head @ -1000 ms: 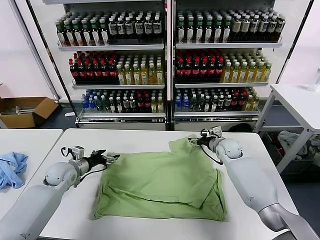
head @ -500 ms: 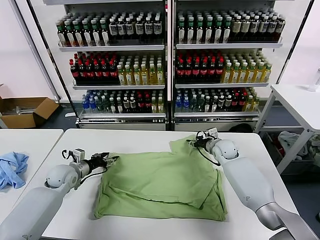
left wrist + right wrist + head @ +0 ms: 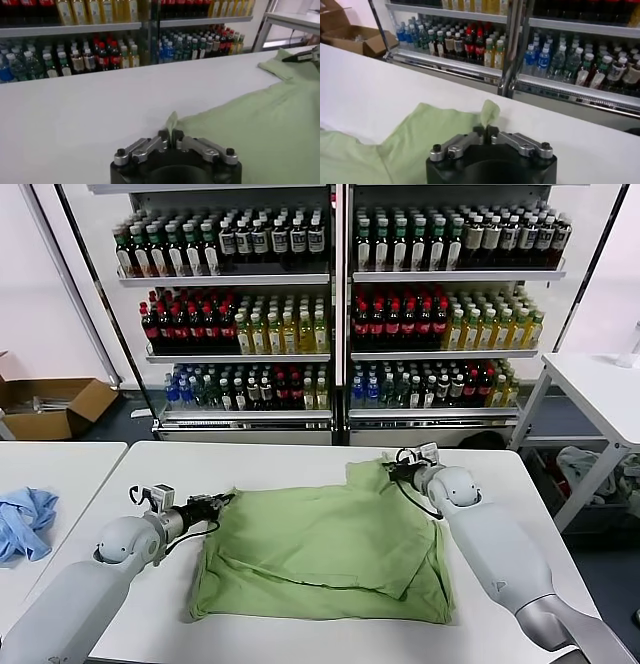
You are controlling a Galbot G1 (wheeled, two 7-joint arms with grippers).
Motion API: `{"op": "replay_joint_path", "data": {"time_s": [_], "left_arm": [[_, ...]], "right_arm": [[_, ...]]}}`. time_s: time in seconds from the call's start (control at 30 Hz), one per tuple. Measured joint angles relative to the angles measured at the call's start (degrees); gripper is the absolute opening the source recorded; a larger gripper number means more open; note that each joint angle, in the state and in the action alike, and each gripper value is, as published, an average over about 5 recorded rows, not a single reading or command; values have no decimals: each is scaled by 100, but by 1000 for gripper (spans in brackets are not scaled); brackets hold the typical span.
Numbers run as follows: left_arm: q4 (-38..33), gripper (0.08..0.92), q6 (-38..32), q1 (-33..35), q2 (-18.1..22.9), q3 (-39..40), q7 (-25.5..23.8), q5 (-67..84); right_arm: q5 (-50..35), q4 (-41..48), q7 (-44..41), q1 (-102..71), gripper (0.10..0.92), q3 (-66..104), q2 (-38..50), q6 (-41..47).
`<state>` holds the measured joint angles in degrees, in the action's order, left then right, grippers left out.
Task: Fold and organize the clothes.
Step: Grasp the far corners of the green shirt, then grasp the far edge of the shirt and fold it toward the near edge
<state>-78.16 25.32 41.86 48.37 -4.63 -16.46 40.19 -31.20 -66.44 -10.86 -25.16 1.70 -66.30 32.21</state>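
The robot's grippers hold both far corners of the shirt [image 3: 374,470] and its near layer [image 3: 325,597] lies flat, so the right gripper should go on folding toward that layer until they meet, then let go.
The light green polo shirt [image 3: 320,549] lies partly folded in the middle of the white table [image 3: 270,459]. My left gripper [image 3: 222,502] is at its far left corner, shut on a pinch of green fabric [image 3: 172,120]; the same grip shows in the left wrist view [image 3: 170,134]. At the far right corner my right gripper [image 3: 392,469] is shut on a raised tip of the shirt [image 3: 489,111], seen close up in the right wrist view [image 3: 486,131]. The buttons and the logo are hidden.
A crumpled light blue cloth [image 3: 22,519] lies on the side table at the left. Drink shelves [image 3: 330,314] stand behind the table. A cardboard box [image 3: 50,404] sits on the floor at the far left, and another white table [image 3: 600,384] stands to the right.
Both grippers have gone from open to shut on the shirt's far corners. The right corner has shifted slightly and now stands up between the fingers.
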Motion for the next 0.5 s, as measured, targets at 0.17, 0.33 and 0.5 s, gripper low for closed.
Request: {"op": "replay_joint_path", "data": {"time_s": [0.17, 0.33, 0.5], "left_arm": [[-271, 88, -66, 96, -88, -148, 53, 23], [-622, 88, -105, 282, -191, -347, 86, 23], [-1039, 88, -145, 593, -332, -627, 83, 15]], "right_arm": [[-232, -572, 95, -229, 106, 264, 138, 47], [-458, -1236, 205, -605, 106, 557, 301, 68], [-637, -1946, 317, -1089, 106, 888, 469, 78]]}}
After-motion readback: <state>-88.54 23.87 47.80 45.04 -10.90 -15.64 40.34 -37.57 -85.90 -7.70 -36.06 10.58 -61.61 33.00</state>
